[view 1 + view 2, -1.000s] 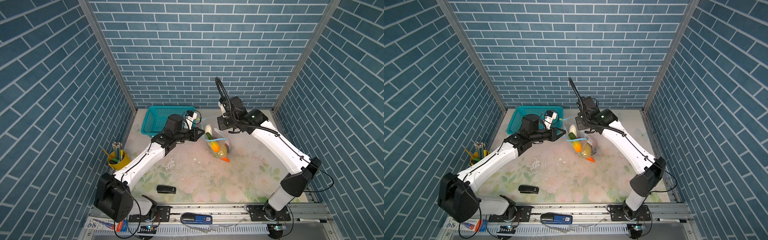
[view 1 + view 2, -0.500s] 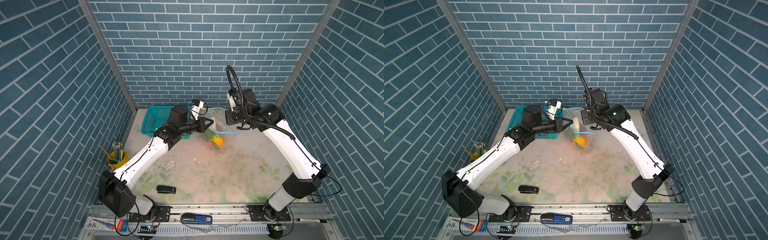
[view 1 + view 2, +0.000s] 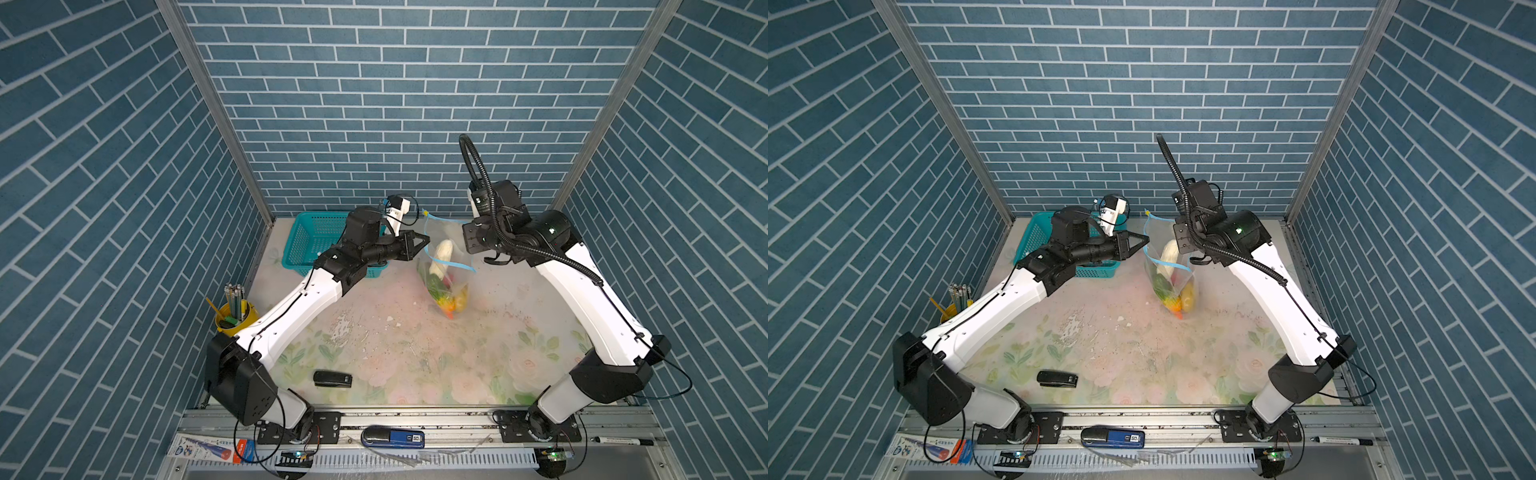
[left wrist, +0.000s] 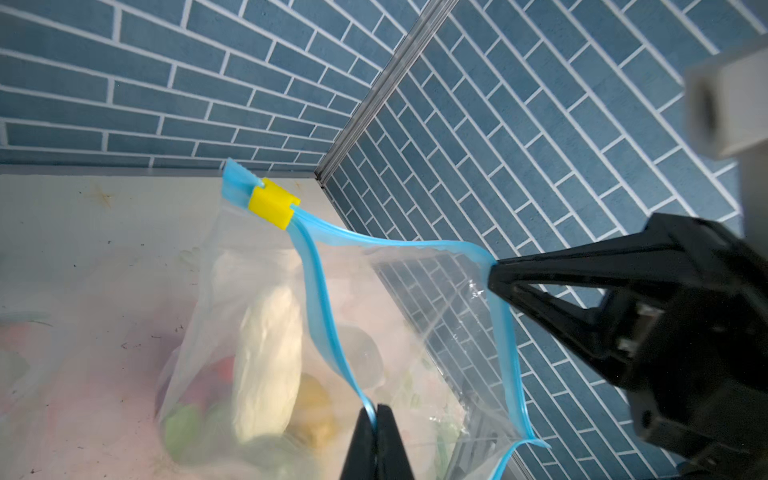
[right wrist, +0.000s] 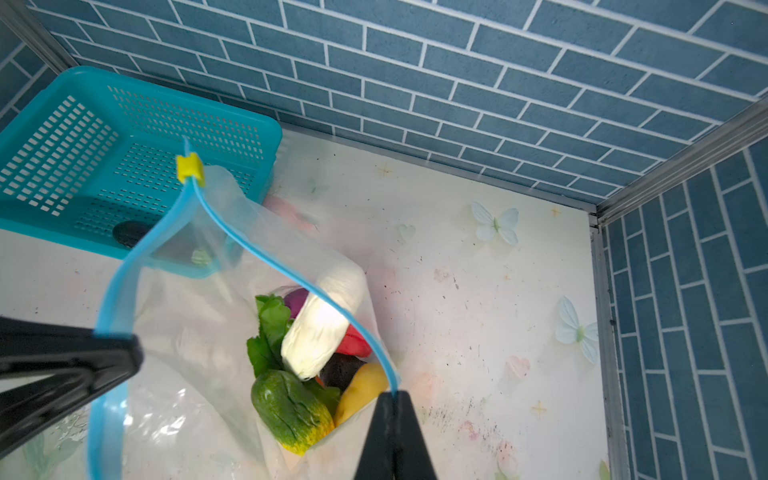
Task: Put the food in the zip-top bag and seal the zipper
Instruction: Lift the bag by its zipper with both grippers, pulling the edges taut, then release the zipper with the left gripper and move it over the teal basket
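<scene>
Next, I lower the bag with my right gripper while my left gripper reaches into the basket (image 3: 321,232) before sealing, because a dark vegetable (image 5: 132,232) is in the teal mesh basket.
The clear zip-top bag (image 3: 446,274) (image 3: 1169,274) hangs between my two grippers with its mouth pulled open. Its blue zipper (image 4: 320,286) (image 5: 266,253) runs along both lips, and the yellow slider (image 4: 272,203) (image 5: 190,167) sits at the far end. My left gripper (image 4: 376,411) (image 3: 428,240) is shut on one lip. My right gripper (image 5: 392,395) (image 4: 494,274) is shut on the other lip. The food lies in the bag's bottom: a white cabbage (image 5: 324,328), a green-orange piece (image 5: 291,411), a yellow potato (image 5: 361,395), and red, purple and dark pieces.
The teal mesh basket (image 3: 316,241) (image 5: 124,137) stands at the back left, behind my left wrist; something dark (image 5: 131,232) shows through its wall. A yellow pencil cup (image 3: 235,313) is at the left edge. A black stapler (image 3: 332,379) lies near the front.
Both arms have risen and moved toward the back wall, taking the bag with them. The bag swung up half a second ago and now hangs higher than before. Both grips have stayed shut.
</scene>
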### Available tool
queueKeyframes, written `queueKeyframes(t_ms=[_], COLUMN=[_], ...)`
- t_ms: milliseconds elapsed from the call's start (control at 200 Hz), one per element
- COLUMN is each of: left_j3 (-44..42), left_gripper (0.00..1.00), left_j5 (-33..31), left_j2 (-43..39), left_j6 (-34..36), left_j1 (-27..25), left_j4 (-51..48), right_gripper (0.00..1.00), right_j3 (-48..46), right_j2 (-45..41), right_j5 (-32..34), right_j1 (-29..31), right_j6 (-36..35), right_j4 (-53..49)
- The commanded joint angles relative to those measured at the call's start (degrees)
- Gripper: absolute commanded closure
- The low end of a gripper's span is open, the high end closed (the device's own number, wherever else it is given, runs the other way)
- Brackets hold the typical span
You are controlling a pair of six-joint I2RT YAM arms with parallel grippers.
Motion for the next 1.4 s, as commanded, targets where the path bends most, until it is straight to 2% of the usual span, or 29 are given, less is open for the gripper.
queueKeyframes(t_ms=[0,265,635,895,1055,1170,1260,1345,1395], left_j3=[2.5,0.8,-5.8,-10.4,-11.5,-12.6,-12.1,-9.2,-7.0], left_gripper=[1.0,0.97,0.85,0.65,0.47,0.3,0.24,0.18,0.17], left_j5=[1.1,1.7,1.0,-0.8,-2.2,-5.8,-8.9,-12.3,-13.4], left_j2=[2.6,7.6,6.7,3.2,0.9,-1.5,-2.7,-2.5,-1.5], left_j6=[-1.7,-2.6,-1.3,0.9,2.0,4.4,5.6,6.4,6.2], left_j1=[-2.1,-2.4,0.8,3.2,4.0,4.8,6.4,8.5,10.2], left_j4=[4.1,7.3,7.8,6.4,5.6,3.1,-1.3,-9.6,-14.2], right_gripper=[1.0,1.0,1.0,1.0,1.0,1.0,1.0,1.0,1.0], right_j3=[2.5,-7.3,-20.0,-20.3,-19.5,-17.8,-17.0,-16.7,-16.8], right_j2=[-2.9,-5.6,-3.9,-1.0,0.1,1.8,2.8,3.2,3.3], right_j5=[3.3,-0.6,-13.2,-18.4,-21.0,-21.8,-22.5,-22.9,-22.8], right_j1=[-0.3,-0.3,-0.3,-0.2,-0.2,-0.2,-0.2,-0.2,-0.2], right_j6=[-1.1,1.4,8.3,10.5,11.4,11.1,11.0,11.0,10.9], right_j4=[-0.8,4.4,15.1,17.8,18.5,17.7,17.4,17.6,17.7])
